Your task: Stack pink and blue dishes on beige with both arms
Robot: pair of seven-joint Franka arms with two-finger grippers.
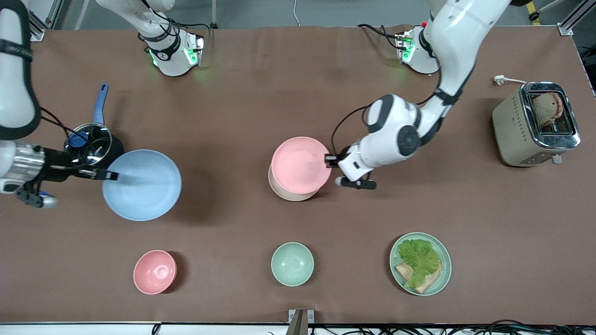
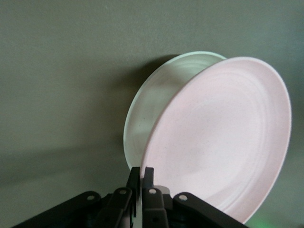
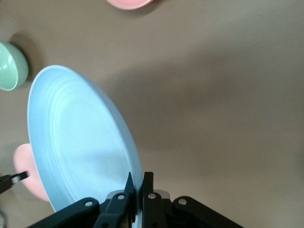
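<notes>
The pink plate is hanging at a tilt over the beige plate, so the robot's left gripper should lower it and move out of the way before the right gripper brings the blue plate.
My left gripper is shut on the rim of the pale pink plate. It holds this plate tilted over the cream-beige plate at the table's middle, a little off centre. I cannot tell whether the two touch. The left wrist view shows the fingers pinching the pink plate's edge, the beige plate just under it. My right gripper is shut on the rim of the pale blue plate, raised over the table toward the right arm's end. In the right wrist view the fingers clamp the blue plate.
A steel pot with a blue handle stands beside the blue plate. A pink bowl, a mint bowl and a mint plate with lettuce and bread lie nearest the front camera. A toaster stands toward the left arm's end.
</notes>
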